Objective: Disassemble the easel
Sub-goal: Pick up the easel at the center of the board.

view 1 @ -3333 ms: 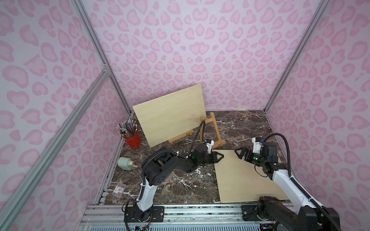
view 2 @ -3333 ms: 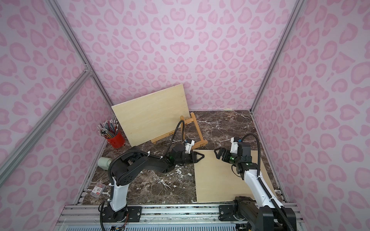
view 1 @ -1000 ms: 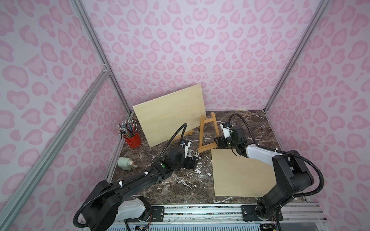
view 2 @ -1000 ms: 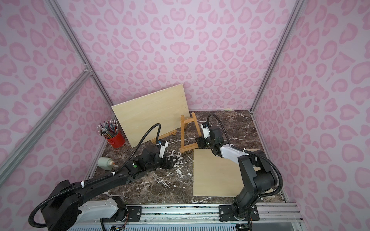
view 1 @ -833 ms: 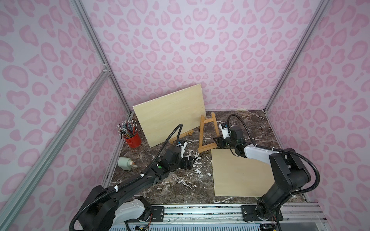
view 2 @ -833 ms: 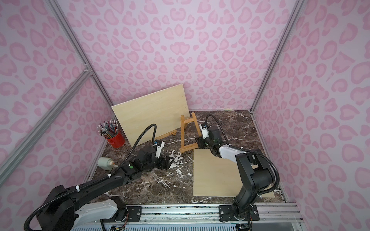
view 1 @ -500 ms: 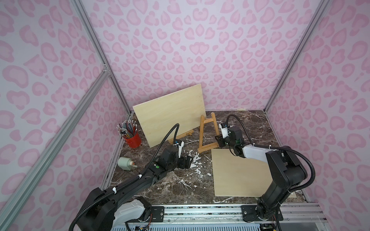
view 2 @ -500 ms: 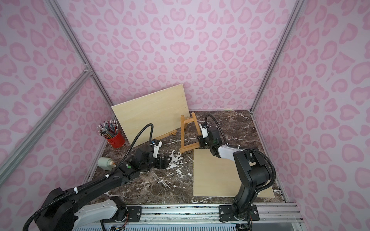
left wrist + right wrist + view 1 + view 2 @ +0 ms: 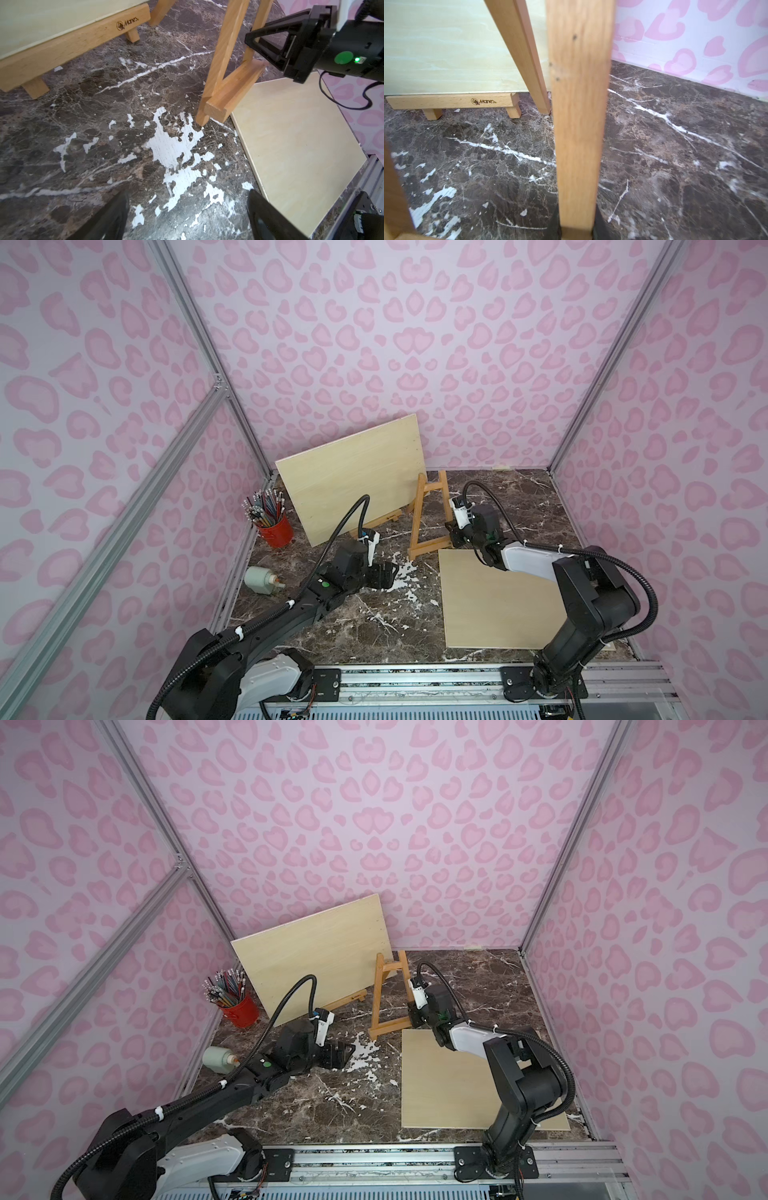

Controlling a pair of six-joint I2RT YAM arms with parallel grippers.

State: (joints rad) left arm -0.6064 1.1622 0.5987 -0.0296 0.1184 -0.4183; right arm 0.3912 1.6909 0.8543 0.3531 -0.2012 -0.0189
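My right gripper is holding only a front leg while the easel's rear leg stands splayed (image 9: 522,56). My left gripper should swing the rear leg (image 9: 537,94) closed.
A small wooden A-frame easel (image 9: 417,518) (image 9: 376,998) stands upright mid-table. My right gripper (image 9: 453,537) (image 9: 413,1019) is shut on its right leg just above the ledge. In the right wrist view that leg (image 9: 579,124) fills the centre, with the right gripper (image 9: 576,228) pinching it between dark fingers. The left wrist view shows the easel (image 9: 220,62) with the right gripper (image 9: 255,47) clamped on it. My left gripper (image 9: 390,572) (image 9: 349,1050) (image 9: 188,193) hangs open over bare marble, left of the easel and touching nothing.
A large board (image 9: 353,477) leans on a second easel's ledge (image 9: 72,41) at the back left. Another board (image 9: 494,601) lies flat at the right front. A red pencil cup (image 9: 276,526) and a toppled bottle (image 9: 259,580) sit by the left wall.
My right gripper has closed onto the easel's right leg. The left gripper has drawn back slightly to the left and stayed open. The easel has shifted and tilted slightly.
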